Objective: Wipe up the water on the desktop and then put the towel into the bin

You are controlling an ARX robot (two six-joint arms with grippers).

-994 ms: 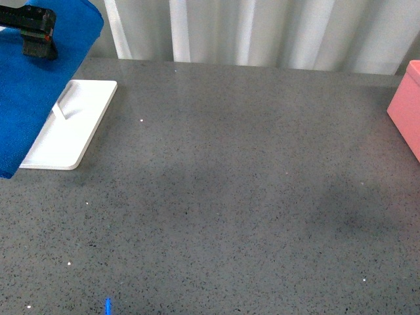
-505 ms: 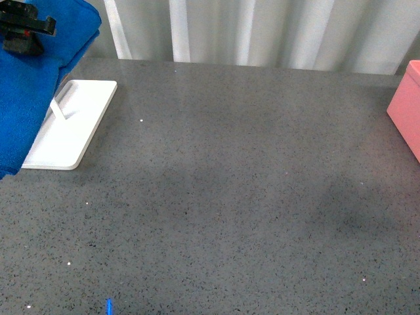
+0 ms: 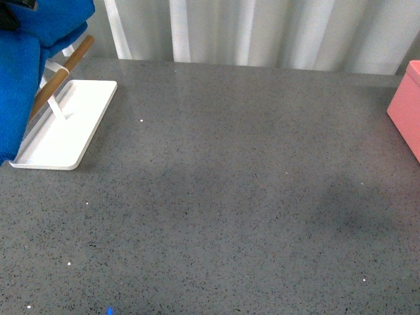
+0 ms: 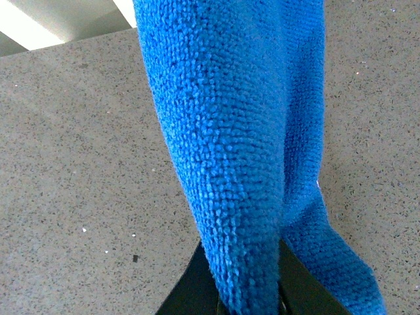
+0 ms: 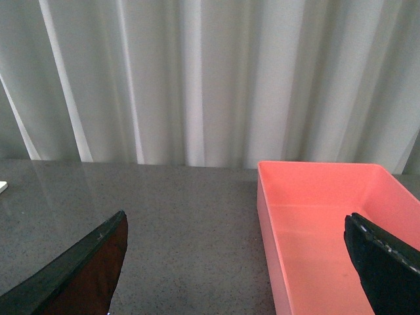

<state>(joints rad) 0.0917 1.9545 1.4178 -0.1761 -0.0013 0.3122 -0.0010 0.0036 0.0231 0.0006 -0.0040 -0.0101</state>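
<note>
I expect the towel (image 4: 226,131) to flop over my left gripper when I carry it, because the blue towel's loose flap (image 4: 331,259) hangs slack next to the fingers.
The bright blue towel (image 3: 18,79) hangs at the far left of the front view, over the left end of the white tray. My left gripper (image 4: 246,298) is shut on it: in the left wrist view the towel (image 4: 230,131) drapes from between the black fingers above the dark grey speckled desktop (image 4: 72,144). The salmon-pink bin (image 3: 405,108) stands at the right edge of the desktop (image 3: 230,197). In the right wrist view my right gripper (image 5: 233,269) is open and holds nothing. Its fingers (image 5: 85,262) stand wide apart, on either side of the left wall of the bin (image 5: 315,223).
A flat white tray (image 3: 69,131) with a wooden bar (image 3: 62,72) on a white post lies at the back left. Pale pleated curtains (image 3: 262,29) close off the desktop's far edge. I see faint darker patches (image 3: 354,210) on the stone; whether they are wet I cannot tell.
The towel and my left gripper have risen and moved left, almost out of the front view. This uncovered the tray's wooden bar and more of the tray.
</note>
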